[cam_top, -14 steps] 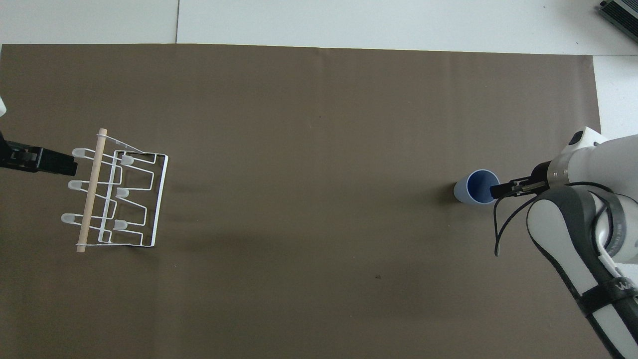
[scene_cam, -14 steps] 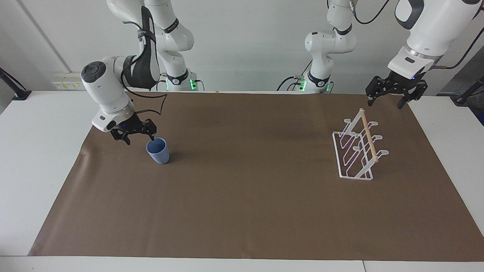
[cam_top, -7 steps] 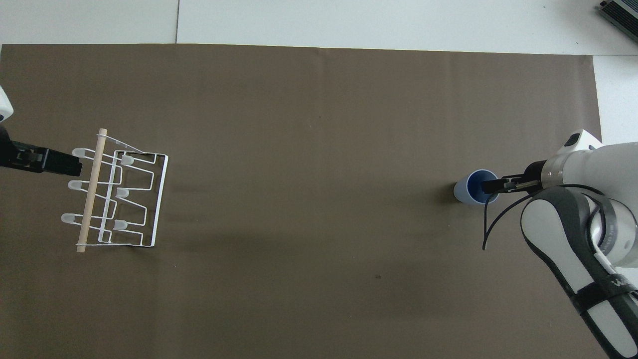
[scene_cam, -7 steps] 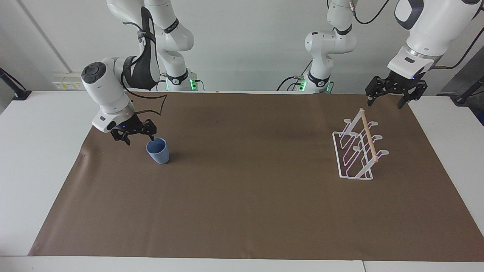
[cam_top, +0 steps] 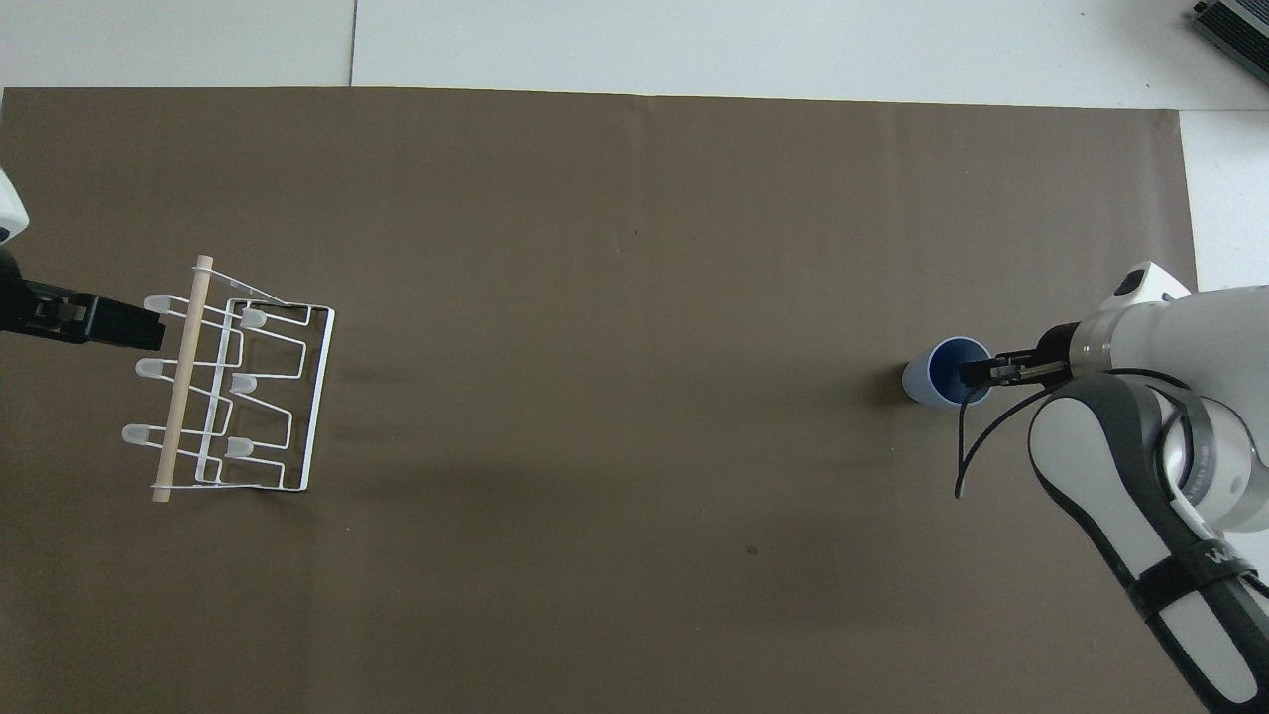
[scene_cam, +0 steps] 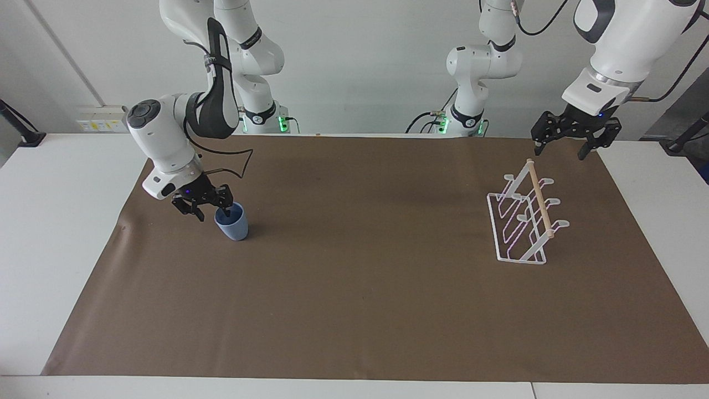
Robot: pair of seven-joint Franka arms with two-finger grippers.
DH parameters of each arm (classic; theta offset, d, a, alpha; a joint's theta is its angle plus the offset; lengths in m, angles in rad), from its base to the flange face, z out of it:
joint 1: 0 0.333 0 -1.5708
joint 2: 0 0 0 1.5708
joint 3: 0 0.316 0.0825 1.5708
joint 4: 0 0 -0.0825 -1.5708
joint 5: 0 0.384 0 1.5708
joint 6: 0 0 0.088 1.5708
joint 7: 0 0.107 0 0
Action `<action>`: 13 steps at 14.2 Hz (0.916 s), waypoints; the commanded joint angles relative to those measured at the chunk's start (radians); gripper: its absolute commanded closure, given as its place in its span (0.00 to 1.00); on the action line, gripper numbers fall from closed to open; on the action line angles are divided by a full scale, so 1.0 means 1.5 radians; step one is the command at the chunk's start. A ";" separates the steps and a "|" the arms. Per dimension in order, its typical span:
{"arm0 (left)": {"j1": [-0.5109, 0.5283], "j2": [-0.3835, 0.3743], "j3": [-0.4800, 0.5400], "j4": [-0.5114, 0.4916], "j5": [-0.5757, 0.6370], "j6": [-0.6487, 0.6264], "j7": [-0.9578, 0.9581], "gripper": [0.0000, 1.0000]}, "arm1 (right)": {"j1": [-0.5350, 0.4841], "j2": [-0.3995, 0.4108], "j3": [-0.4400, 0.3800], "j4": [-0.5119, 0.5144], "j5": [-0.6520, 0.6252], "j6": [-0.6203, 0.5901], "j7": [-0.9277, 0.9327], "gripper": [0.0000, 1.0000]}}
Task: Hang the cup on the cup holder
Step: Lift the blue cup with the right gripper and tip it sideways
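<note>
I expect the light-blue cup to tip onto its side together with the gripper when I turn it, because my right gripper's fingers are on both sides of the cup's rim.
The light-blue cup stands upright on the brown mat toward the right arm's end of the table; it also shows in the overhead view. My right gripper is open and low at the cup's rim, one finger inside the cup and the other outside it; the overhead view shows it too. The white wire cup holder with its wooden rod stands toward the left arm's end and shows in the overhead view as well. My left gripper is open and empty, in the air beside the holder's rod end.
A brown mat covers most of the white table. The arm bases stand at the table's robot edge. A dark device lies at the table's corner farthest from the robots.
My right gripper has moved toward the cup and dropped, so one finger now dips inside the rim. My left gripper has drifted slightly toward the holder. The cup and holder have not moved.
</note>
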 commanded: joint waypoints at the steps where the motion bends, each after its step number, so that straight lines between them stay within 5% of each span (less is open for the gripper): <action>1: -0.009 -0.019 0.007 -0.026 0.000 0.017 -0.002 0.00 | 0.000 -0.003 0.001 -0.013 0.020 0.017 -0.016 0.64; 3: -0.009 -0.019 0.007 -0.026 0.000 0.017 -0.002 0.00 | 0.000 -0.004 0.001 -0.015 0.020 0.017 -0.012 0.71; 6: -0.009 -0.019 0.007 -0.026 0.000 0.017 -0.002 0.00 | 0.000 -0.004 0.001 -0.014 0.021 0.014 -0.004 1.00; 13: -0.009 -0.019 0.007 -0.027 0.000 0.017 -0.001 0.00 | 0.002 -0.014 0.007 0.120 0.104 -0.130 0.013 1.00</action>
